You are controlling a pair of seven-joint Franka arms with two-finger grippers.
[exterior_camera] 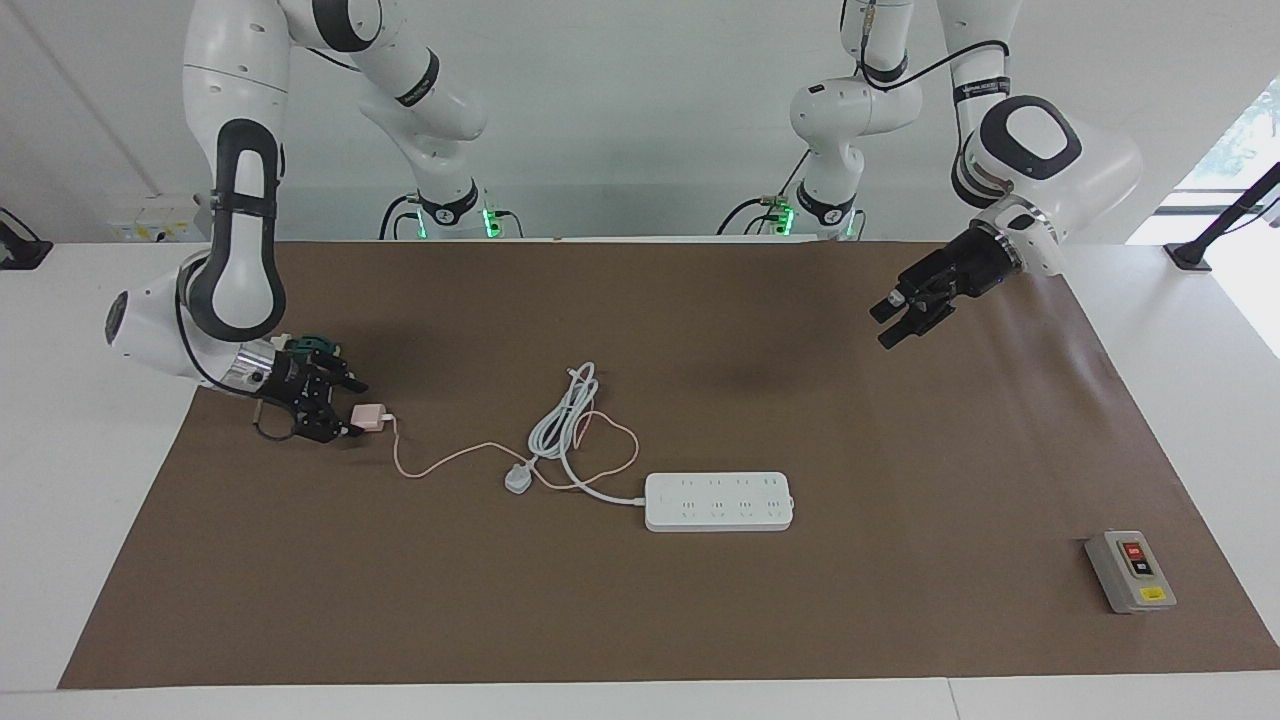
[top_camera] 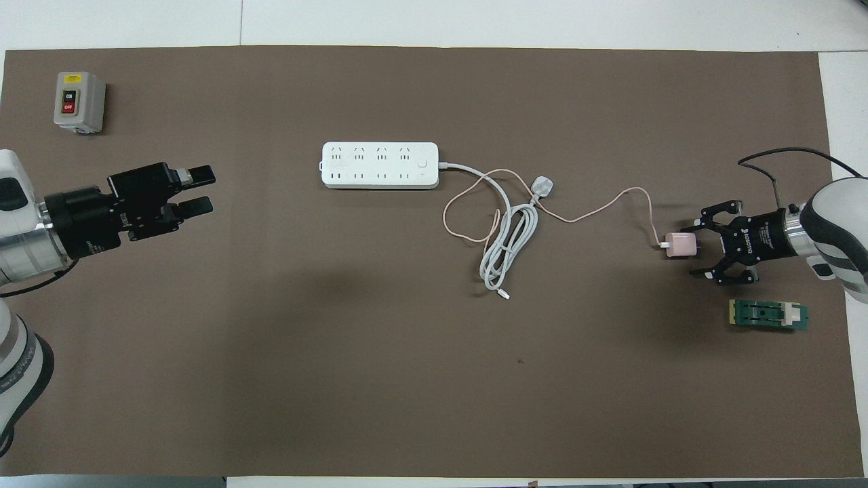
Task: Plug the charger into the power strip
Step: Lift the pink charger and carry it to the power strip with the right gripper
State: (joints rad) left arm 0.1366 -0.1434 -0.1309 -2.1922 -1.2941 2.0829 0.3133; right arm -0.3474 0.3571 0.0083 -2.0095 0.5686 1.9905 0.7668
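Note:
The pink cable's curves (top_camera: 445, 218) lie slack. The pink cable (top_camera: 598, 210) should loop loosely and leave the white cord bundled when I carry the charger to the power strip.
The pale-pink charger (exterior_camera: 370, 417) (top_camera: 680, 245) lies on the brown mat at the right arm's end, its thin pink cable (exterior_camera: 440, 460) (top_camera: 610, 203) trailing toward the power strip. My right gripper (exterior_camera: 348, 410) (top_camera: 696, 249) is low at the mat, open, with a finger on either side of the charger. The white power strip (exterior_camera: 719, 501) (top_camera: 380, 165) lies flat mid-table, sockets up, with nothing plugged in. My left gripper (exterior_camera: 888, 324) (top_camera: 203, 189) is open and empty, up in the air over the mat toward the left arm's end.
The strip's thick white cord (exterior_camera: 560, 420) (top_camera: 505, 251) lies bundled beside it, with its rounded white plug (exterior_camera: 517, 481) (top_camera: 542, 186) crossing the pink cable. A grey switch box (exterior_camera: 1130, 571) (top_camera: 79, 102) sits at the left arm's end. A green part (top_camera: 768, 315) lies by the right gripper.

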